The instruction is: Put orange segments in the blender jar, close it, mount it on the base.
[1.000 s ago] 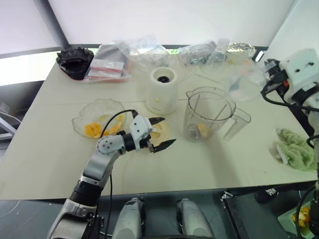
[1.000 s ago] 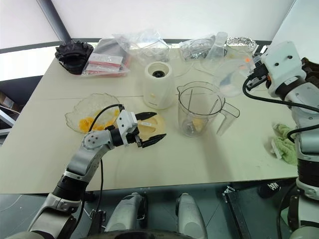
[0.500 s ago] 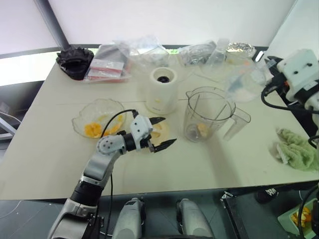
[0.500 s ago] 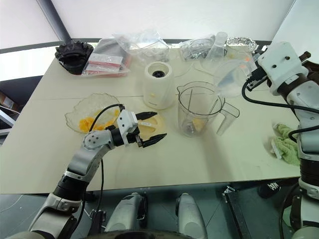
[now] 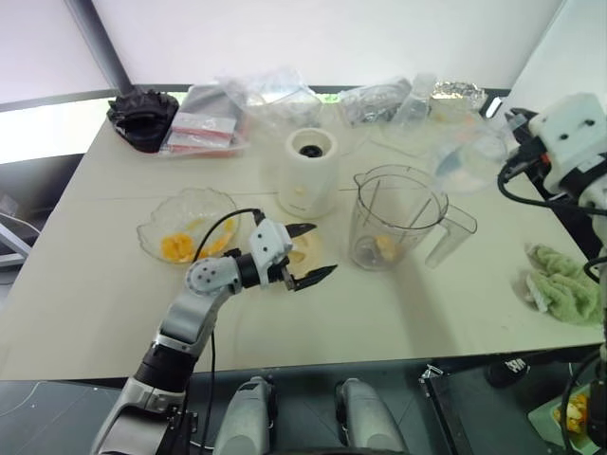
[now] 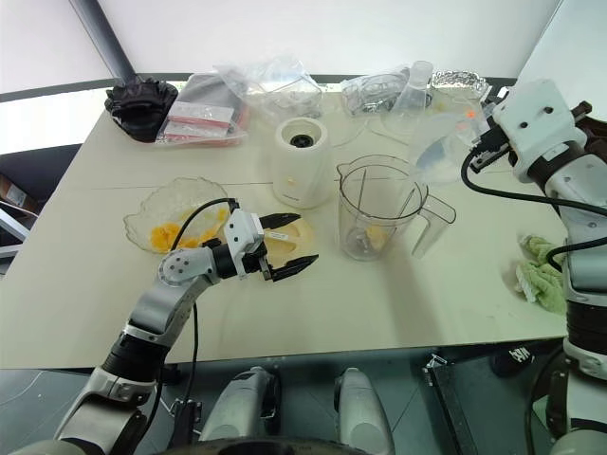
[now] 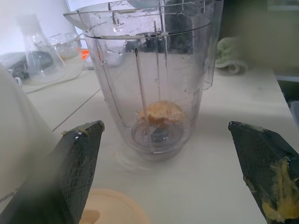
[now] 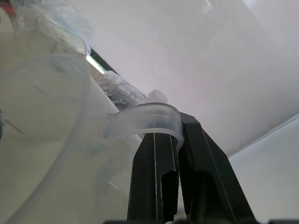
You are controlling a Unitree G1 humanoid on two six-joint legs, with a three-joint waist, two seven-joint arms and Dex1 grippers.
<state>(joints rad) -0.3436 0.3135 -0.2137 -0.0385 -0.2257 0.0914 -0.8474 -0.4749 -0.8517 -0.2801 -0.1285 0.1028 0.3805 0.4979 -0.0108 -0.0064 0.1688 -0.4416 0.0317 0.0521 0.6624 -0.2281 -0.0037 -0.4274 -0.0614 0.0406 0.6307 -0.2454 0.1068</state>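
The robot's right gripper keeps lowering the clear cup by its handle (image 8: 148,116) until it stands in the space (image 5: 505,235) between the blender jar and green cloth, which is open.
The blender jar (image 5: 398,218) stands open and upright on the table, with one of the orange segments (image 7: 161,113) lying by its blade. More orange segments (image 5: 178,246) lie in a shallow glass bowl (image 5: 159,224) to the left. The cream-white base (image 5: 310,172) stands behind, between bowl and jar. My left gripper (image 5: 321,249) is open and level, pointing at the jar from just above a flat cream-yellow lid (image 7: 110,207); fruit pulp sticks to one of its fingers (image 7: 268,186). My right gripper (image 8: 177,128) is raised at the back right, shut on the handle of a clear plastic jug (image 5: 465,156).
Plastic bags (image 5: 256,95), a black object (image 5: 142,116), a glass flask (image 5: 417,95) and foil (image 5: 458,92) line the table's far edge. A green cloth (image 5: 560,284) lies at the right edge. Bare tabletop lies in front of the jar.
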